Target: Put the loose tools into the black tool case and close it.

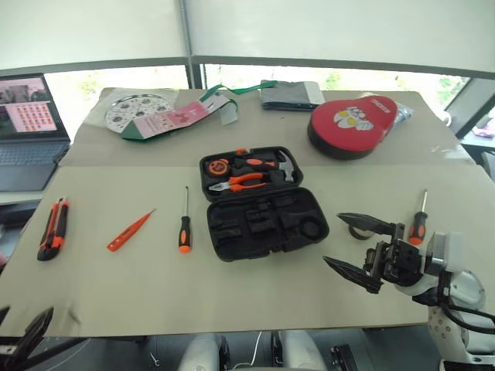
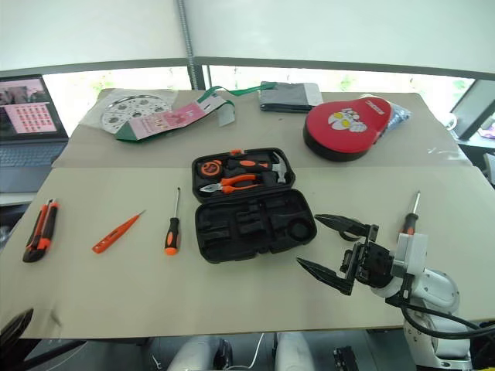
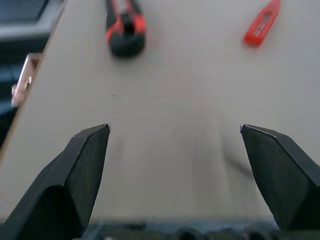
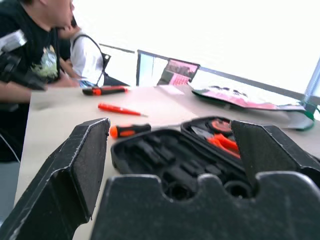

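My gripper will lower the black-orange screwdriver [image 1: 185, 230]. The black tool case's near half has an empty slot [image 1: 254, 202] along the hinge, so the screwdriver should come to rest lengthwise there.
The black tool case [image 1: 232, 232] lies open at the table's middle. Its near half shows bare moulded slots; the far half holds pliers, a hammer and a tape measure. To its left lie a black-orange screwdriver [image 1: 185, 226], the slim orange tester [image 1: 130, 230] and the utility knife [image 1: 52, 229]. A second screwdriver [image 1: 419, 219] lies at the right. My right gripper [image 1: 332, 237] hovers open just right of the case, and a small dark tape roll [image 1: 360, 232] sits partly behind its upper finger. My left gripper [image 3: 175, 127] is open over bare table near the knife [image 3: 125, 25].
A laptop [image 1: 27, 127] stands beyond the table's left edge. At the back lie a round patterned disc with papers [image 1: 135, 112], a dark pouch [image 1: 290, 94] and a red pad [image 1: 352, 124]. A seated person [image 4: 30, 60] is off the table's left end.
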